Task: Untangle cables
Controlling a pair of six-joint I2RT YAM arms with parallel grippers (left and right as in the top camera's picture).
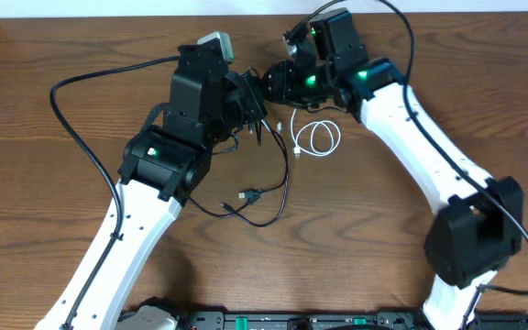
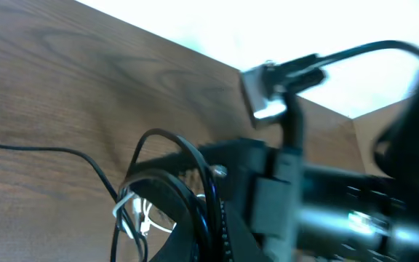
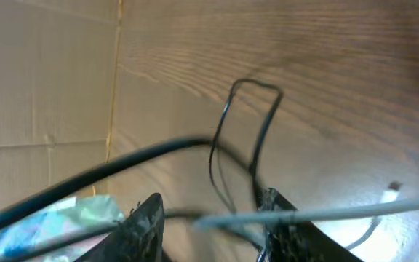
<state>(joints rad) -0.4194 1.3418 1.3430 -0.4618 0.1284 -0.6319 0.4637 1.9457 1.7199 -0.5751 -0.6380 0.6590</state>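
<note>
My right gripper's fingers have a black cable loop [image 3: 183, 214] across them beside the white cable [image 1: 323, 138], so I should back that gripper off and take just the white cable.
The white cable [image 1: 317, 139] lies in a small coil on the table right of centre. The black cable [image 1: 262, 194] runs from my left gripper down in a loose loop, its plug [image 1: 248, 195] lying on the wood. My left gripper [image 1: 251, 108] is above the table centre and looks shut on the black cable, whose loops [image 2: 172, 166] rise beside the white cable [image 2: 141, 215] in the left wrist view. My right gripper [image 1: 275, 84] faces it, close by. Its fingers [image 3: 217, 218] are apart, with a pale cable strand [image 3: 326, 212] and a black loop [image 3: 247, 131] crossing between them.
A thick black arm cable [image 1: 90, 82] arcs over the table's left side, another [image 1: 401, 27] over the right arm. Cardboard [image 3: 42, 87] stands beyond the table's left edge. The table's back edge [image 1: 108, 20] is close behind both grippers.
</note>
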